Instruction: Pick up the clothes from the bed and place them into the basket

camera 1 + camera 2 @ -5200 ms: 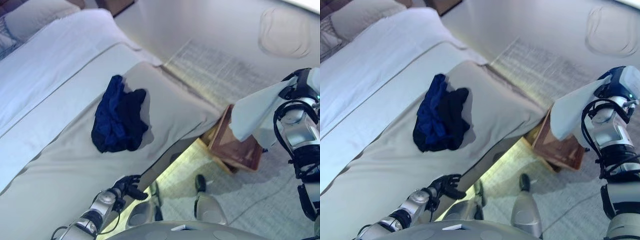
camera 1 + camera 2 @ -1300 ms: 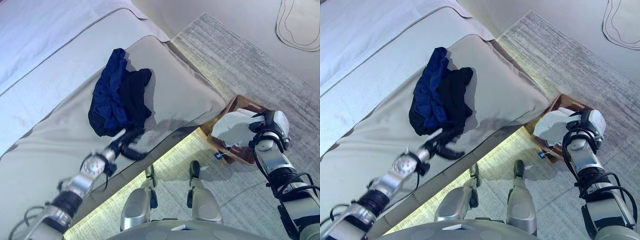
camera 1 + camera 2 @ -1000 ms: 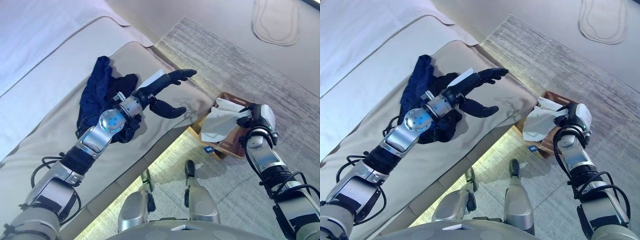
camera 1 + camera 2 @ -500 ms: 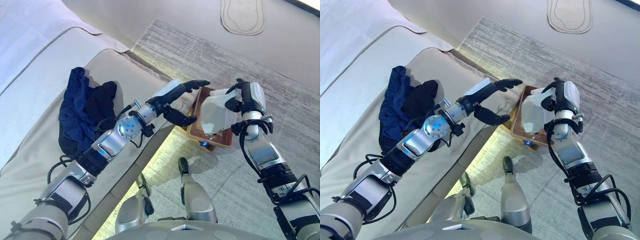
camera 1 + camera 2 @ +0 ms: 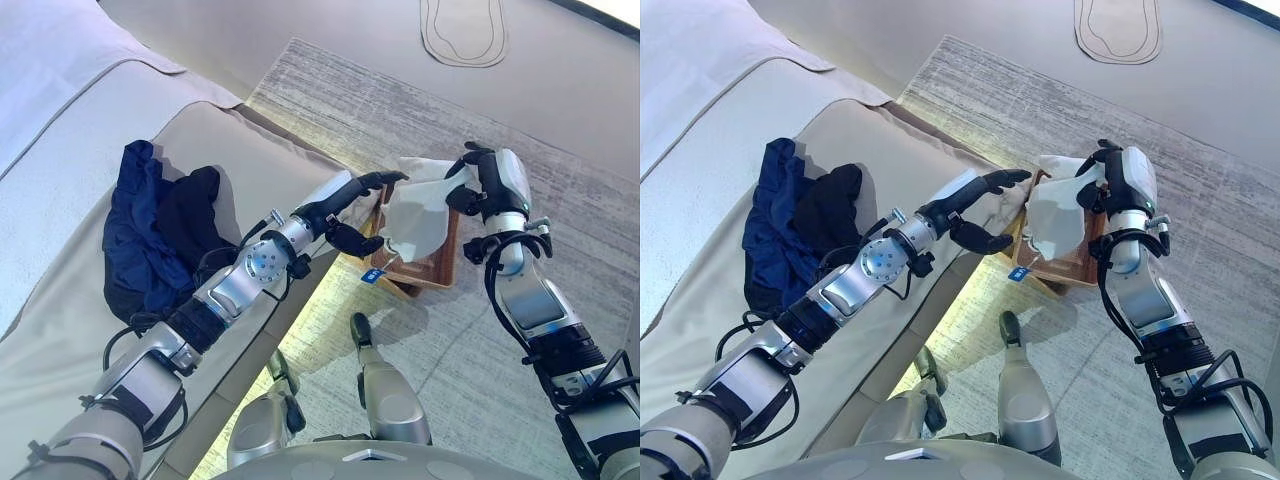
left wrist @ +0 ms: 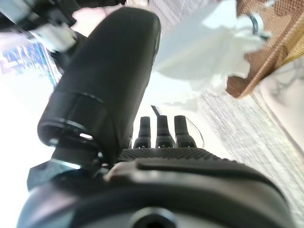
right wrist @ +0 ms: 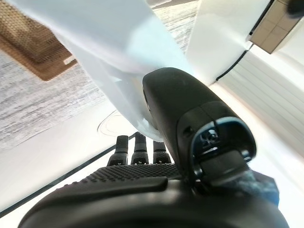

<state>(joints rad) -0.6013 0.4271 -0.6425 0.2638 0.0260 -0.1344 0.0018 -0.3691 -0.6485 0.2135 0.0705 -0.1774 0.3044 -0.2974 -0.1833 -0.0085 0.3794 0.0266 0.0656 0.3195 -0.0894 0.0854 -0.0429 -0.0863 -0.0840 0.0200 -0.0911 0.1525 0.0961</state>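
Note:
The small blue tag is hanging by the white cloth's lower edge. The tag will come along when I lift the cloth from the basket.
My right hand is shut on a white cloth and holds it just above the brown basket, which stands on the floor by the bed's corner. The cloth hangs down into the basket. It also shows in the right wrist view, pinched by the thumb. My left hand is open, stretched out past the bed's corner with its fingertips close to the cloth. A heap of dark blue and black clothes lies on the beige bed cover.
The basket stands on a grey rug, and a small blue tag hangs from the white cloth. The bed's edge runs under my left arm. An oval mat lies on the far floor.
My right hand has kept the white cloth at the basket. My left arm has risen from the bed's edge and reached towards the cloth. The camera has turned.

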